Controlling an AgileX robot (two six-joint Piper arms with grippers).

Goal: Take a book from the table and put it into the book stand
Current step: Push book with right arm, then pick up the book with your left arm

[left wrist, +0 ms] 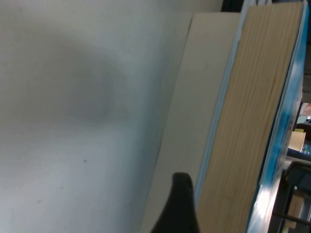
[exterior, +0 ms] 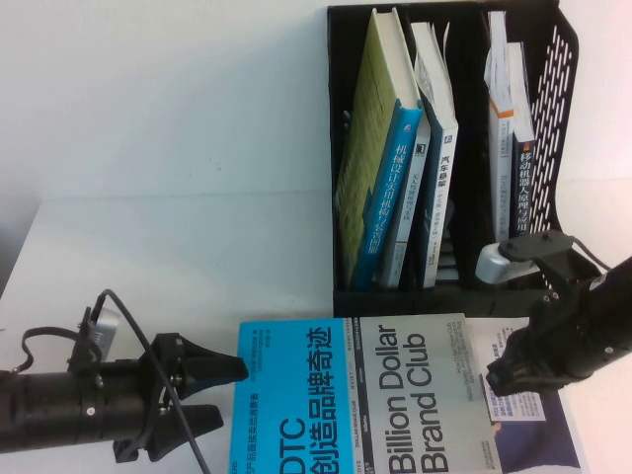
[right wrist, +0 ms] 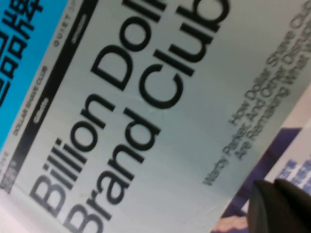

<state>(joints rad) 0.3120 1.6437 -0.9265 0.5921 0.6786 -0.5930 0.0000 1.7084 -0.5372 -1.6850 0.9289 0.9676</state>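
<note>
I am going to lift the blue and grey book (exterior: 360, 400). The wide white book hidden under it should stay lying flat, because its edge (exterior: 525, 415) peeks out past the grey half.
The book (exterior: 365, 395), half bright blue and half light grey, lies on the white table (exterior: 148, 257) at the near centre. Its cover fills the right wrist view (right wrist: 146, 107). My left gripper (exterior: 225, 393) is open at the book's left edge. One finger (left wrist: 180, 206) shows beside the page block (left wrist: 248, 136) in the left wrist view. My right gripper (exterior: 497, 378) is at the book's right edge, over a white book, with its fingers (right wrist: 284, 208) together and holding nothing. The black book stand (exterior: 563, 59) stands behind the book.
The stand holds several upright books, among them one with a green cover and blue spine (exterior: 380, 148). A silver part of my right arm is low in front of its right slot. A white book with purple print (exterior: 538, 425) lies partly under the book's right side.
</note>
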